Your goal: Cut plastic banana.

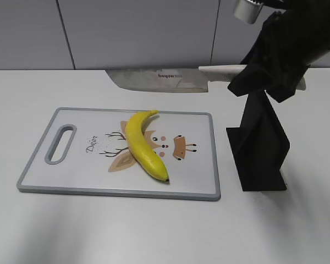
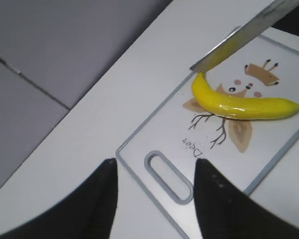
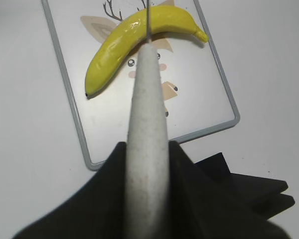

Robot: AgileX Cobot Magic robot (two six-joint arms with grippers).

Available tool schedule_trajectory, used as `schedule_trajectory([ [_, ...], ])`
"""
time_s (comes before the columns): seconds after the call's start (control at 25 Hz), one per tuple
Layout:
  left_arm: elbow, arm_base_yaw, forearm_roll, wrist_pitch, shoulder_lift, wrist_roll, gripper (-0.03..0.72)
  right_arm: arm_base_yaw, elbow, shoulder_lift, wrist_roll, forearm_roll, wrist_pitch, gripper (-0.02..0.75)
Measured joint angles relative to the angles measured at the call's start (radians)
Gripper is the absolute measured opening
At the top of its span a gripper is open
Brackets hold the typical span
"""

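I expect the curved plastic banana to slide slightly sideways at its front end (image 1: 161,174) when I push the cleaver down, because the banana lies unheld on the smooth cutting board (image 1: 118,179).
The plastic banana (image 1: 142,144) lies whole in the middle of the grey-rimmed cutting board (image 1: 77,190), stem toward the back. It also shows in the left wrist view (image 2: 239,103) and the right wrist view (image 3: 124,40). My right gripper (image 1: 267,77) is shut on the white handle (image 3: 147,129) of a cleaver; its blade (image 1: 154,80) hangs in the air behind the board, above the banana's stem end. My left gripper (image 2: 156,169) is open and empty, over the board's handle slot (image 2: 168,175); it is out of the exterior view.
A black knife stand (image 1: 261,151) stands on the white table right of the board. A grey panelled wall runs along the back edge of the table. The board carries a deer drawing (image 1: 176,147).
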Motion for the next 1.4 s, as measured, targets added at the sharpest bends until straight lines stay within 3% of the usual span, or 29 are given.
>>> schedule_trajectory([
  [0.28,-0.174,0.000,-0.189,0.141,0.292,0.357,0.512,0.000,-0.096,0.113,-0.087,0.032,0.041,0.181],
  [0.52,-0.297,0.000,-0.241,0.210,0.488,0.499,0.513,0.000,-0.187,0.226,-0.201,0.079,0.100,0.181],
  [0.96,-0.356,-0.001,-0.249,0.224,0.697,0.633,0.520,0.000,-0.261,0.322,-0.281,0.136,0.124,0.180],
  [1.4,-0.358,-0.079,-0.230,0.120,0.803,0.662,0.518,-0.005,-0.264,0.332,-0.335,0.186,0.135,0.180],
])
